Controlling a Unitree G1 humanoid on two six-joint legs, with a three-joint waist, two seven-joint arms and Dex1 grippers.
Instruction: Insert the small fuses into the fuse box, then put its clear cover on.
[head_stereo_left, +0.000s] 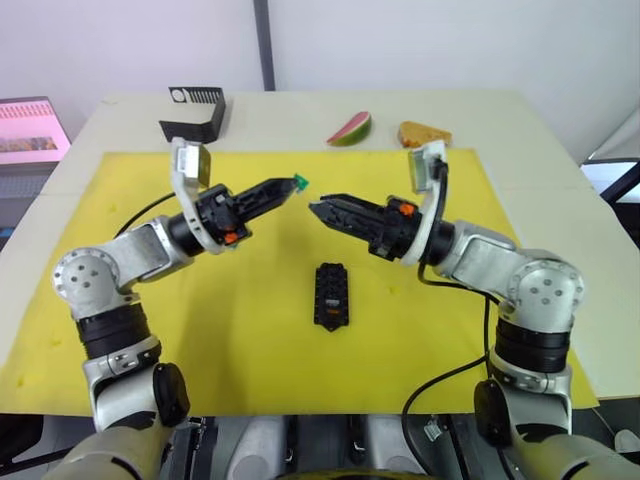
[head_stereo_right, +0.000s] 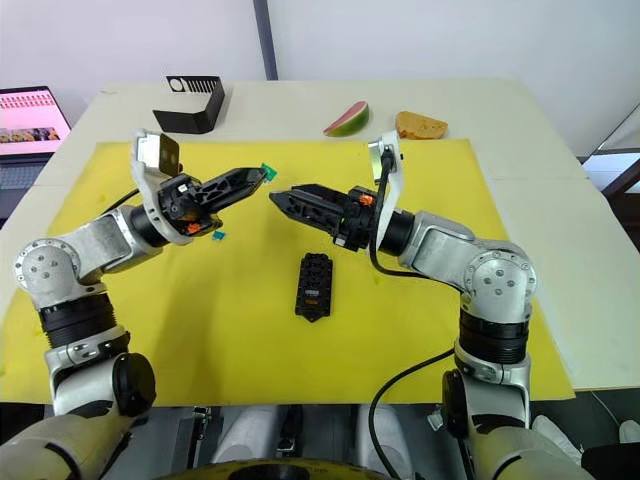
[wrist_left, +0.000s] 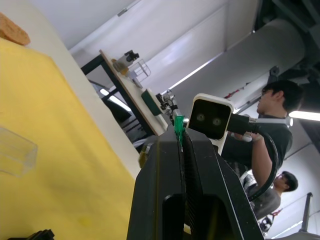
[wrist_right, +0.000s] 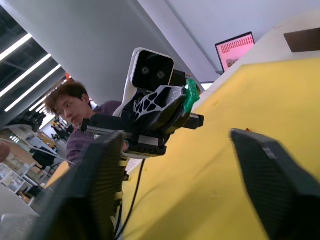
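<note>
I see an orange spot (head_stereo_left: 333, 311) in the black fuse box, so the green fuse (head_stereo_left: 300, 183) will stay seated with its top in view when I push it in.
My left gripper (head_stereo_left: 292, 185) is shut on a small green fuse (head_stereo_left: 299, 182), held up above the yellow mat (head_stereo_left: 240, 330). The same fuse (wrist_left: 178, 122) pokes out between the shut fingertips in the left wrist view. My right gripper (head_stereo_left: 315, 207) stands open, its tip a short gap from the green fuse (wrist_right: 190, 95) and pointing at it. The black fuse box (head_stereo_left: 331, 294) lies flat on the mat below and between both grippers, with an orange spot in one slot. A teal fuse (head_stereo_right: 219, 236) lies on the mat under my left arm. The clear cover (wrist_left: 15, 152) rests on the mat.
At the table's back stand a larger black angular box with a slotted black vent (head_stereo_left: 195, 113), a watermelon slice (head_stereo_left: 350, 128) and a piece of bread (head_stereo_left: 424, 133). A laptop screen (head_stereo_left: 30, 130) glows at far left. People (wrist_left: 272, 125) stand on my side of the table.
</note>
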